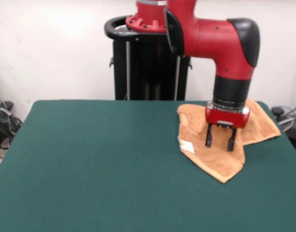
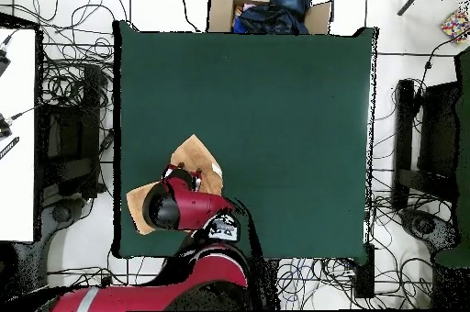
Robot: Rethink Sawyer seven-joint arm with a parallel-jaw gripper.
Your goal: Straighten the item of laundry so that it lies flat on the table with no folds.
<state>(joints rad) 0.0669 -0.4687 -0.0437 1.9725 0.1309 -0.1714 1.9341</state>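
I expect the whole towel (image 1: 197, 126) to drag along still folded when I pull it, because it lies bunched up with a deep bend (image 1: 243, 145) beside its front point.
The item of laundry (image 1: 220, 163) is an orange-tan towel lying folded and bunched at the right rear corner of the green table (image 1: 90, 159). One point of it reaches toward the front and a small white tag (image 1: 186, 146) shows on its left edge. My gripper (image 1: 220, 139) stands upright over the towel's middle, open, with both black fingertips at or just above the cloth and nothing between them. In the overhead view the red arm (image 2: 188, 207) covers much of the towel (image 2: 195, 156), which sits near the table's (image 2: 275, 116) left lower corner.
The towel's right corner (image 1: 269, 129) hangs to the table's right edge. The black pedestal (image 1: 148, 67) stands behind the table. A cardboard box (image 2: 271, 7) with dark cloth sits beyond the opposite edge. Cables (image 2: 73, 79) lie on the floor around the table.
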